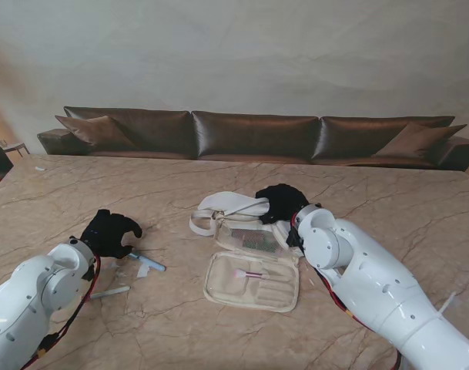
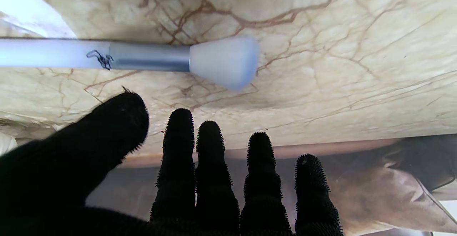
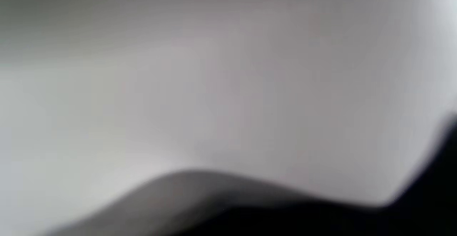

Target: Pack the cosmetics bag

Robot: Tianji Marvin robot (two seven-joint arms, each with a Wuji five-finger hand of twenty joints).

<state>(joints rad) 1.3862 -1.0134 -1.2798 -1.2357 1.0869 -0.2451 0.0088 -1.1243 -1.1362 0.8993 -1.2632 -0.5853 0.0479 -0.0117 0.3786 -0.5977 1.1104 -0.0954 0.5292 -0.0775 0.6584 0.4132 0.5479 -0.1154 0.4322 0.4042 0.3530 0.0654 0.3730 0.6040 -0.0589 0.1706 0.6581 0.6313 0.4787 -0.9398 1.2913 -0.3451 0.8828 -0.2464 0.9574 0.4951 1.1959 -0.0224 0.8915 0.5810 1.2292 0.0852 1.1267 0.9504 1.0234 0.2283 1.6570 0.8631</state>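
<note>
I will slide the blue makeup brush's handle (image 1: 150, 263) into the cosmetics bag, and its head should stay out, because the pink-tipped brush (image 1: 248, 274) is tucked that way.
The cream cosmetics bag (image 1: 219, 285) lies open in the middle of the table, with a pink-tipped brush (image 1: 248, 274) tucked in its nearer half. Its mesh pocket half (image 1: 249, 239) and white strap (image 1: 226, 206) lie farther from me. My right hand (image 1: 280, 202) in its black glove rests at the bag's far right corner by the strap; its grip is hidden. The right wrist view is a white blur. My left hand (image 1: 109, 231) hovers open to the left of the bag. A pale blue makeup brush (image 2: 223, 61) lies on the marble just off its fingertips (image 2: 209, 136).
A second thin pale stick (image 1: 111, 292) and a small white piece (image 1: 143, 270) lie on the marble table (image 1: 373, 200) near my left arm. A brown leather sofa (image 1: 253, 135) runs along the table's far edge.
</note>
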